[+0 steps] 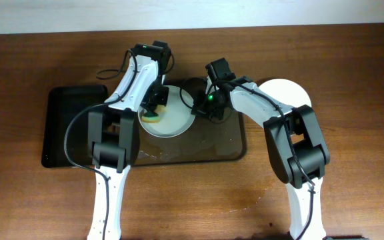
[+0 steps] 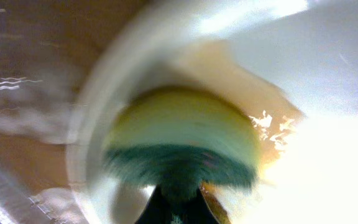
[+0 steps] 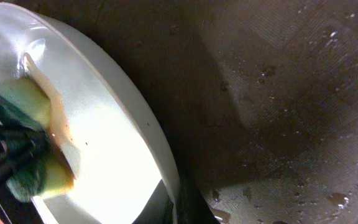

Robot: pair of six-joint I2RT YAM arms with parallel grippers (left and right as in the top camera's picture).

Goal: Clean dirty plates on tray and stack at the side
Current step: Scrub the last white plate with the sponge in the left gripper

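The robot's left gripper should wipe back across the brown smear [image 2: 246, 79], because the smear lies toward the middle while the sponge is close to the plate's rim [image 2: 91, 118].
A white plate [image 1: 173, 119] with a brown smear lies tilted on the dark tray [image 1: 235, 143]. My left gripper [image 1: 153, 107] is shut on a yellow-and-green sponge [image 1: 152, 117] and presses it on the plate's left part; the left wrist view shows the sponge [image 2: 182, 140] blurred against the plate [image 2: 328, 93] beside the brown stain [image 2: 241, 81]. My right gripper [image 1: 205, 107] is shut on the plate's right rim [image 3: 160, 149], one finger each side. The right wrist view shows the sponge [image 3: 33, 149] at the stain [image 3: 55, 118]. A clean white plate [image 1: 287, 93] lies right of the tray.
A second black tray [image 1: 65, 127] lies at the left on the brown wooden table [image 1: 352, 167]. The dark tray's floor [image 3: 291, 124] is wet with drops. The right arm's dark cable loops over the tray's far edge between the arms.
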